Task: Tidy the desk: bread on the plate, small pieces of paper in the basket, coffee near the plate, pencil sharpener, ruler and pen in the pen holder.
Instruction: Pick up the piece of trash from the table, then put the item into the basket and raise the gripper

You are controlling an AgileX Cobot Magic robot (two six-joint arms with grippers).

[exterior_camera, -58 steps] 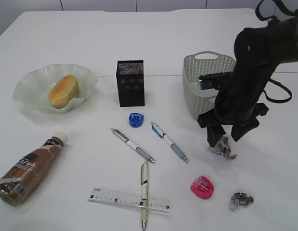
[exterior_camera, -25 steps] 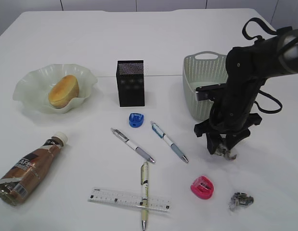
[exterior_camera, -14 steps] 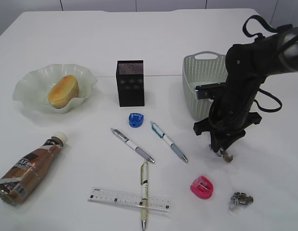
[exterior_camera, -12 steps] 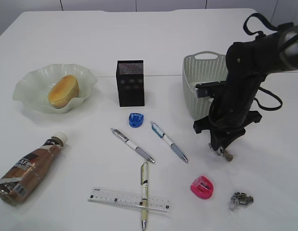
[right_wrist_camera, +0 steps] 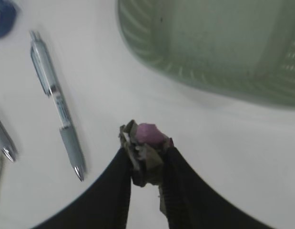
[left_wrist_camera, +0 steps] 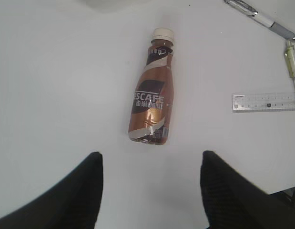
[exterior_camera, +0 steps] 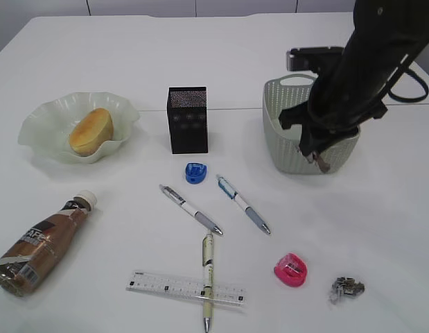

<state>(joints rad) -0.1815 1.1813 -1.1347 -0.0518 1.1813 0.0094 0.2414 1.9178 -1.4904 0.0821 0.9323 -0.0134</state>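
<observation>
I should move my right gripper over the basket's rim next and let go above the basket's bottom [exterior_camera: 292, 134], because the crumpled paper [exterior_camera: 321, 164] is hanging from the gripper's fingers and the basket's top is open.
My right gripper [exterior_camera: 317, 154] is shut on a crumpled piece of paper [right_wrist_camera: 146, 149] and holds it in the air just in front of the grey-green basket [exterior_camera: 283, 139], whose wall also shows in the right wrist view [right_wrist_camera: 185, 67]. A second crumpled paper [exterior_camera: 347, 287] lies at the front right. My left gripper [left_wrist_camera: 149, 162] is open above the table, just short of the lying coffee bottle [left_wrist_camera: 152, 100]. Bread [exterior_camera: 91, 130] sits on the wavy plate [exterior_camera: 41, 121]. The black pen holder [exterior_camera: 188, 119] stands mid-table. Blue sharpener [exterior_camera: 196, 173], pink sharpener [exterior_camera: 291, 269], ruler [exterior_camera: 169, 284] and three pens [exterior_camera: 190, 209] lie loose.
The coffee bottle [exterior_camera: 41, 244] lies on its side at the front left. The left wrist view shows the ruler's end [left_wrist_camera: 265, 101] and a pen [left_wrist_camera: 261, 19] at its right edge. The table's front edge is close below the ruler.
My right gripper has lifted the crumpled paper off the table and carried it up and back toward the basket. The other objects have not moved.
</observation>
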